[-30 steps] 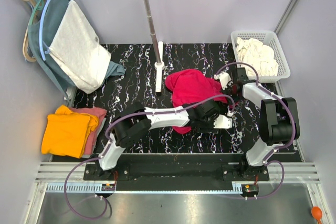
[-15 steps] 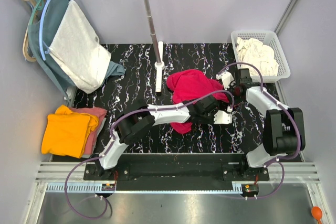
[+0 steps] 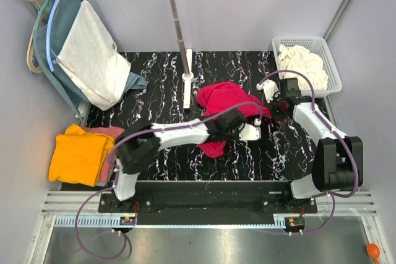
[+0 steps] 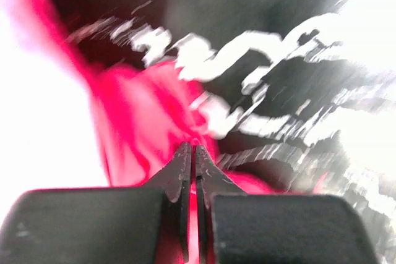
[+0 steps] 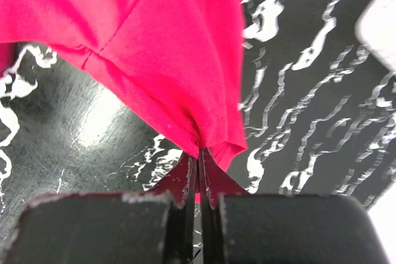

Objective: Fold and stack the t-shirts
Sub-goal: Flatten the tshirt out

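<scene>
I need to stretch the crimson t-shirt (image 3: 220, 97) lying crumpled between my grippers before folding, so my right gripper should lift its sleeve (image 3: 265, 110) and pull away from my left gripper.
A bright crimson-pink t-shirt (image 3: 224, 102) lies crumpled at the middle of the black marbled table (image 3: 154, 91). My left gripper (image 3: 253, 129) is at its near right edge. In the left wrist view the left gripper (image 4: 190, 148) is shut on a fold of the crimson t-shirt (image 4: 145, 128). My right gripper (image 3: 276, 110) is at the shirt's right corner. In the right wrist view the right gripper (image 5: 199, 153) is shut on the hem of the crimson t-shirt (image 5: 154, 41). An orange-yellow t-shirt (image 3: 77, 154) lies folded on a dusty pink one (image 3: 115, 135) at the left. A cream-white t-shirt (image 3: 302, 66) fills the basket (image 3: 331, 66).
A clothes rack pole (image 3: 176, 13) stands on a white foot (image 3: 188, 81) behind the crimson shirt. Pale grey-white (image 3: 93, 54) and teal-blue (image 3: 59, 47) garments hang on hangers at the back left. Grey walls close in both sides.
My left gripper has shut on the crimson t-shirt and drawn back to the left and farther from the near edge. The right gripper has moved farther back, still holding the shirt's corner.
</scene>
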`<control>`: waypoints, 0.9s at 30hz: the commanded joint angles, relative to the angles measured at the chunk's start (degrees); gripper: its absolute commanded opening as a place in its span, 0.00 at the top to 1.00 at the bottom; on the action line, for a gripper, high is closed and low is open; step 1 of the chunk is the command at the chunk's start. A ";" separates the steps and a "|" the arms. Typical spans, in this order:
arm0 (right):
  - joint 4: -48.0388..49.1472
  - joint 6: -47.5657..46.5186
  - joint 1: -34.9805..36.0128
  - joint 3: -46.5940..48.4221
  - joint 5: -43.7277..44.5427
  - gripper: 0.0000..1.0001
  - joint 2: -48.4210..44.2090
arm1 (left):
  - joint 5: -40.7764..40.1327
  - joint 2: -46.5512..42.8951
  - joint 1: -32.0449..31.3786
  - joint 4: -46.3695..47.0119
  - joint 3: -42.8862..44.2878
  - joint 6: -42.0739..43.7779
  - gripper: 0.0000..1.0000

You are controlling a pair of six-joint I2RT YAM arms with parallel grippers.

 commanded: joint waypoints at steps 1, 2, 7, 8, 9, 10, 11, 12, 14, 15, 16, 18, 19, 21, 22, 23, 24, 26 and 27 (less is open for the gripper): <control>0.10 0.75 -0.40 7.37 3.45 1.00 -3.69 | -11.05 -17.62 3.72 3.48 -1.65 0.09 1.00; -0.16 0.66 -0.40 8.51 4.59 1.00 -3.61 | -12.97 -22.08 4.43 3.31 -1.65 0.35 1.00; -1.83 0.48 -0.32 16.77 8.72 1.00 -3.43 | -18.17 -32.04 9.61 0.94 -0.07 2.36 1.00; -2.10 0.48 -0.32 18.09 9.25 1.00 -3.26 | -19.92 -34.23 10.32 0.93 0.19 3.16 1.00; -2.36 0.22 -0.32 20.72 9.78 1.00 -3.17 | -20.63 -34.95 11.11 1.20 0.37 3.95 1.00; -3.06 0.05 -0.40 22.22 11.00 1.00 -3.08 | -21.42 -36.35 12.77 1.46 0.89 5.78 1.00; -3.33 -0.22 -0.32 23.63 11.71 1.00 -2.82 | -22.73 -37.06 13.66 1.98 1.07 6.76 1.00; -3.85 -0.83 -0.40 26.60 12.41 1.00 -2.64 | -23.27 -37.76 14.62 3.03 1.33 7.64 1.00; -4.73 -1.71 -0.40 29.60 13.73 1.00 -2.03 | -23.54 -39.69 17.61 3.39 2.99 7.65 1.00; -5.52 -2.06 -0.40 32.66 14.00 1.00 -1.85 | -23.71 -40.22 18.49 3.92 3.44 7.65 1.00; -5.88 -2.24 -0.40 34.17 14.61 1.00 -1.33 | -23.89 -41.36 20.15 4.45 4.05 7.74 1.00; -6.32 -2.59 -0.40 38.38 15.32 1.00 -0.89 | -24.59 -42.25 21.74 6.28 4.23 8.35 1.00; -6.32 -2.85 -0.40 39.71 16.28 1.00 -0.27 | -24.68 -42.69 23.23 6.56 4.41 8.61 1.00; -6.32 -3.55 -0.32 43.39 17.08 1.00 0.52 | -24.94 -43.13 24.56 7.35 4.24 9.66 1.00; -6.41 -3.73 -0.40 44.64 17.69 1.00 1.22 | -25.12 -43.39 25.52 7.70 3.71 10.11 1.00; -6.58 -4.00 -0.32 46.04 18.04 1.00 1.66 | -24.95 -43.74 26.05 8.40 3.27 10.55 1.00; -6.84 -4.35 -0.40 48.49 18.39 1.00 2.19 | -24.77 -44.18 26.40 9.01 2.66 11.59 1.00; -7.20 -4.87 -0.32 50.61 19.19 1.00 3.33 | -24.85 -45.50 26.93 10.77 0.64 12.83 1.00; -7.55 -5.05 -0.40 52.45 19.45 1.00 3.68 | -24.86 -45.94 27.02 10.95 0.28 13.36 1.00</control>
